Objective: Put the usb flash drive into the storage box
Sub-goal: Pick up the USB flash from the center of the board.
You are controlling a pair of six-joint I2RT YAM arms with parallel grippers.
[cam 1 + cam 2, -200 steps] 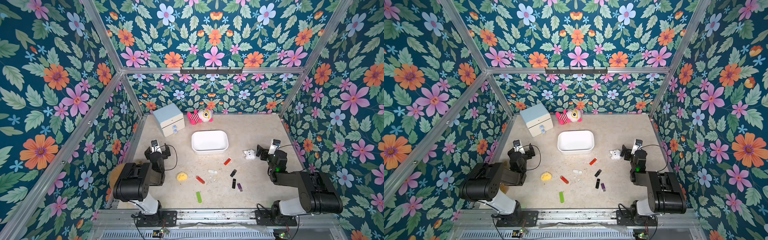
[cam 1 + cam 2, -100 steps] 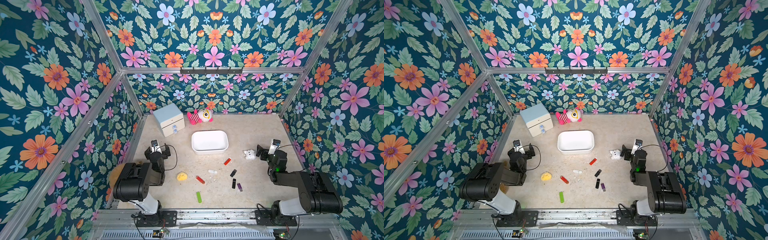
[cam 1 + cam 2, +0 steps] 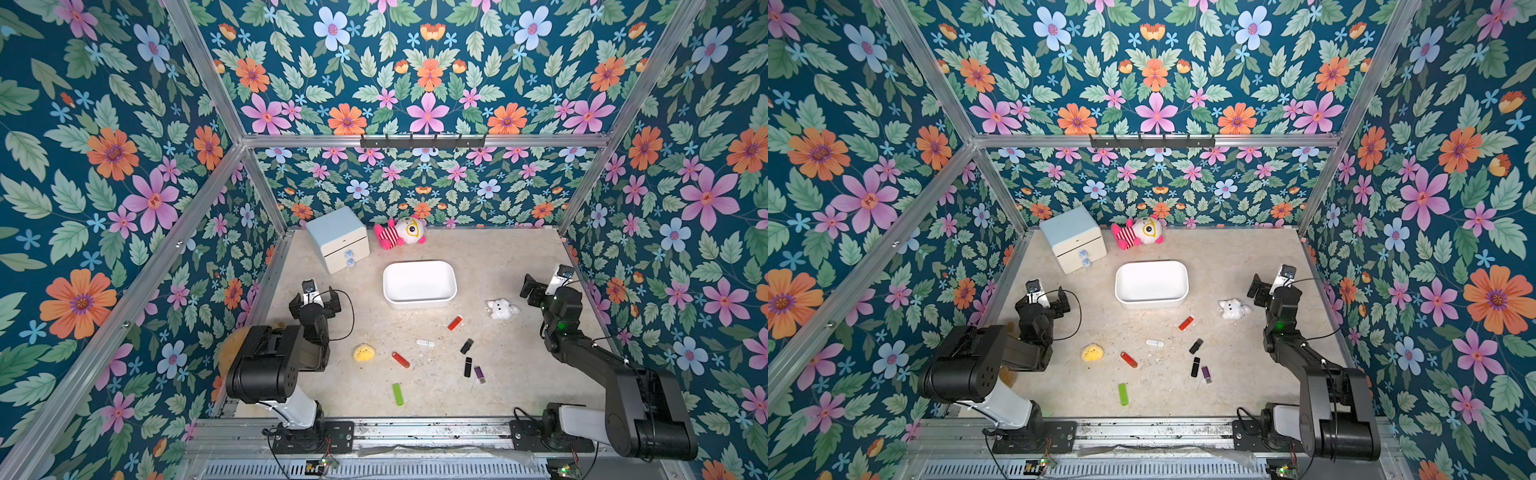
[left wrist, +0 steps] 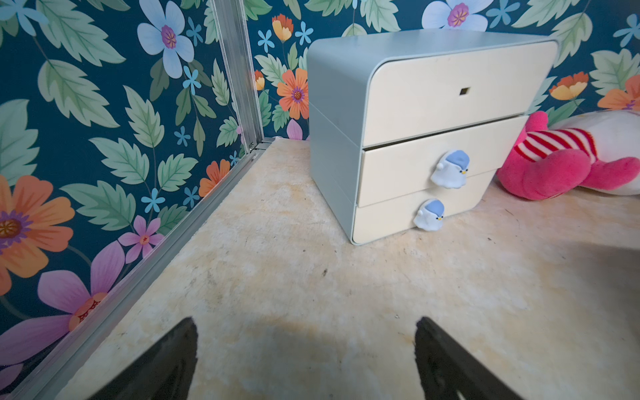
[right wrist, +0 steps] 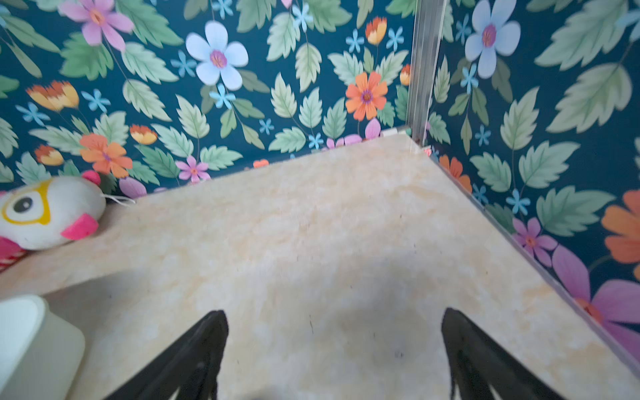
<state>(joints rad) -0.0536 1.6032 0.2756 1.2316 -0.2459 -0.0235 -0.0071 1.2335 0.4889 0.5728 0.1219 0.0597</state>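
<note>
My left gripper faces the drawer cabinet [image 3: 339,241], but the green usb flash drive [image 3: 397,394] lies near the table's front edge, so next I tilt down and pull back there.
The storage box [image 3: 419,302], a shallow white tub, stands empty at mid-table in both top views [image 3: 1151,302]; its corner shows in the right wrist view [image 5: 34,343]. Several usb flash drives lie in front of it: orange-red [image 3: 455,323], white [image 3: 424,343], red [image 3: 400,360], two black [image 3: 466,345] [image 3: 468,367], purple [image 3: 479,374], green [image 3: 398,394]. My left gripper [image 3: 314,296] [image 4: 306,322] hovers open at the left, facing the drawer cabinet. My right gripper [image 3: 544,286] [image 5: 334,311] is open near the right wall, nothing between its fingers.
A blue-topped drawer cabinet [image 3: 338,237] [image 4: 415,131] stands at the back left, a pink and white plush [image 3: 401,232] beside it. A small white plush [image 3: 502,308] lies right of the box and a yellow one [image 3: 363,352] near the drives. Floral walls enclose three sides.
</note>
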